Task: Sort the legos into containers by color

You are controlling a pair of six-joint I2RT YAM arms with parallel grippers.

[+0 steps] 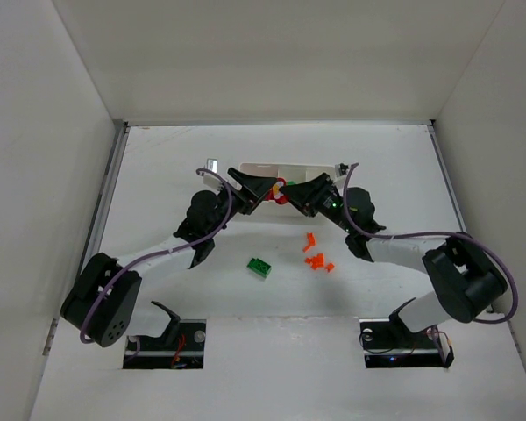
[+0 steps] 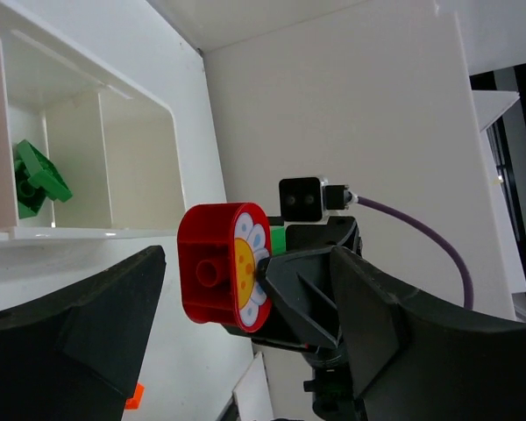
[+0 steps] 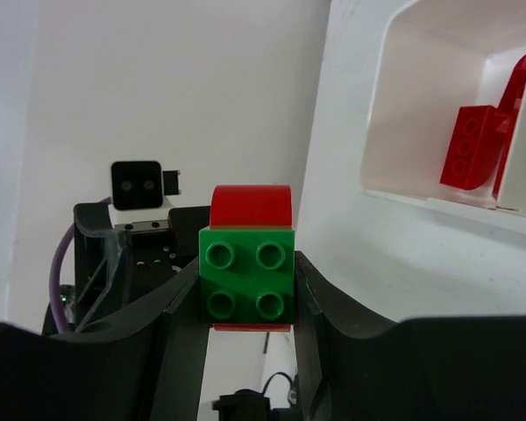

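The green brick [image 3: 247, 277] is stuck to the red brick [image 2: 212, 270], so my left gripper should hold the red brick tight while my right gripper pulls the green brick off.
My right gripper [image 3: 247, 289] is shut on a green studded brick [image 3: 247, 274] stuck to a red brick [image 3: 250, 206] with a flower face. It holds the pair just in front of the white tray [image 1: 261, 167]. My left gripper [image 2: 245, 263] faces it, open, its fingers on either side of the red brick [image 2: 212, 276] with a gap on the left side. From above, both grippers [image 1: 267, 189] [image 1: 294, 193] meet at the pair [image 1: 280, 193]. Green bricks [image 2: 39, 175] lie in one compartment, red bricks [image 3: 473, 145] in another.
A loose green brick [image 1: 261, 267] lies on the table nearer the arms. Several tiny orange pieces [image 1: 316, 259] lie to its right; one shows in the left wrist view [image 2: 133, 397]. White walls enclose the table on three sides.
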